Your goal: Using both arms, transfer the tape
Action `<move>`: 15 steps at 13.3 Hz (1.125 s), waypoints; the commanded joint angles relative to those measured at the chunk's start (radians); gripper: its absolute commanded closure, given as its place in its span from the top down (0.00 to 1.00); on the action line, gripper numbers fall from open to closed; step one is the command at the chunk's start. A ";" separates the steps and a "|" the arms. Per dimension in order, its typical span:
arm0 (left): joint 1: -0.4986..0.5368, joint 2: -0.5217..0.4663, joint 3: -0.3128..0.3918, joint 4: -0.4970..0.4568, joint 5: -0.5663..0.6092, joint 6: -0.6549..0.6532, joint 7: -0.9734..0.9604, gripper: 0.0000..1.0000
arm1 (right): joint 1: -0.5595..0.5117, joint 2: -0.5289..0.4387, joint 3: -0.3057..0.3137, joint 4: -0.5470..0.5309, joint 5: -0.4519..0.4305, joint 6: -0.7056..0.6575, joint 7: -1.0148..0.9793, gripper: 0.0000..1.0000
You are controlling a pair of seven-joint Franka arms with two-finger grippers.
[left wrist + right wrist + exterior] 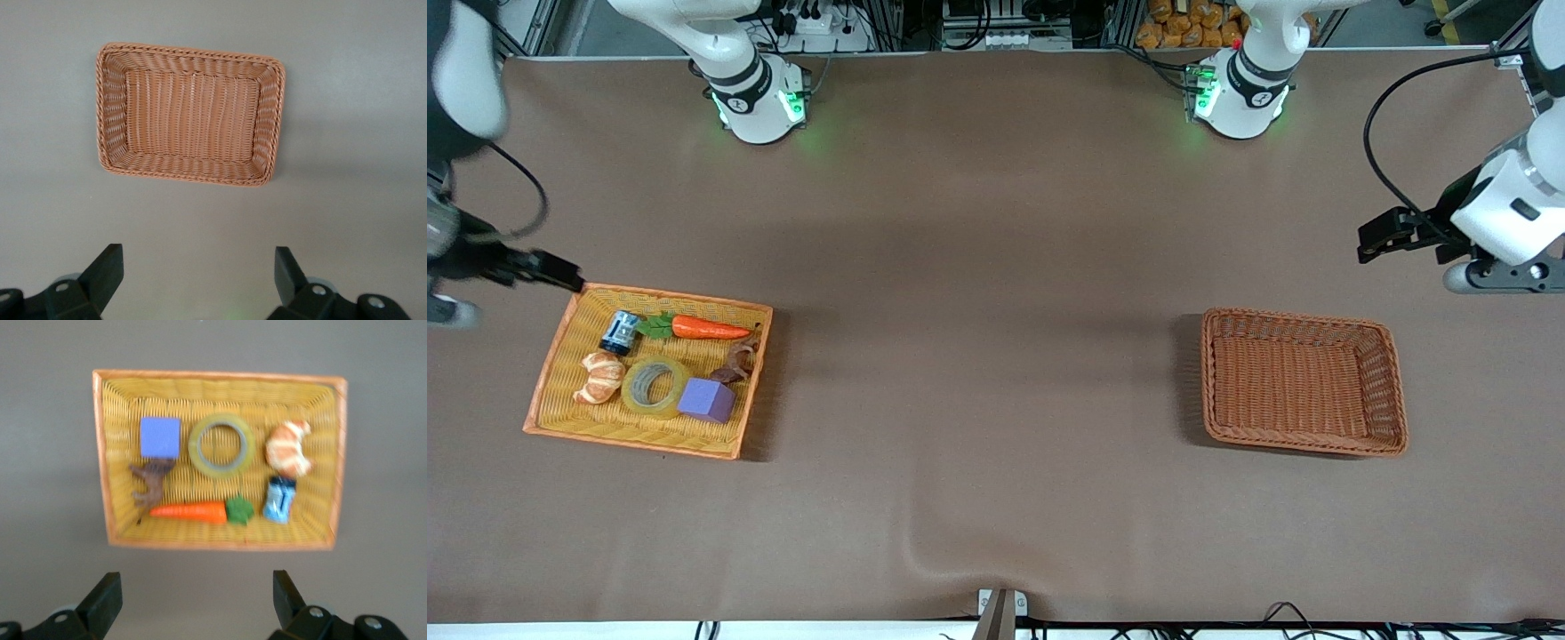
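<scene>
My gripper will bring the tape [634,385] free alone when it lifts the tape from the tray, because wicker shows [184,437] between the tape and the purple block.
The tape [656,387] is a yellowish translucent ring lying flat in the yellow wicker tray [551,391] at the right arm's end of the table, between a bread-like piece and a purple block. It also shows in the right wrist view [221,445]. My right gripper [560,271] hangs open and empty over the table by the tray's corner, and its wrist view [197,600] shows the jaws wide apart. My left gripper [1383,236] hangs open and empty over the table near the brown basket [1392,391], as its wrist view [199,277] shows.
The tray also holds a carrot [707,329], a purple block [706,399], an orange-brown bread-like piece [599,377], a small blue item [620,332] and a brown figure [738,363]. The brown basket [110,113] holds nothing.
</scene>
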 commanded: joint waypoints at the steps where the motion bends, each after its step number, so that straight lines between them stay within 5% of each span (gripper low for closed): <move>1: -0.007 0.030 -0.004 0.028 0.009 -0.012 -0.020 1.00 | 0.019 0.086 0.000 -0.122 0.033 0.206 -0.070 1.00; 4: -0.032 0.053 -0.007 0.030 -0.005 0.029 -0.020 1.00 | 0.019 0.267 0.000 -0.125 0.082 0.363 -0.304 1.00; 13: -0.093 0.107 -0.007 0.038 -0.038 0.060 -0.019 1.00 | -0.002 0.459 0.000 -0.113 0.105 0.598 -0.600 1.00; 14: -0.099 0.107 -0.007 0.038 -0.038 0.060 -0.019 1.00 | -0.002 0.467 0.000 -0.113 0.105 0.603 -0.600 0.93; 15: -0.101 0.107 -0.007 0.038 -0.040 0.060 -0.019 1.00 | -0.005 0.473 0.000 -0.113 0.107 0.604 -0.602 0.68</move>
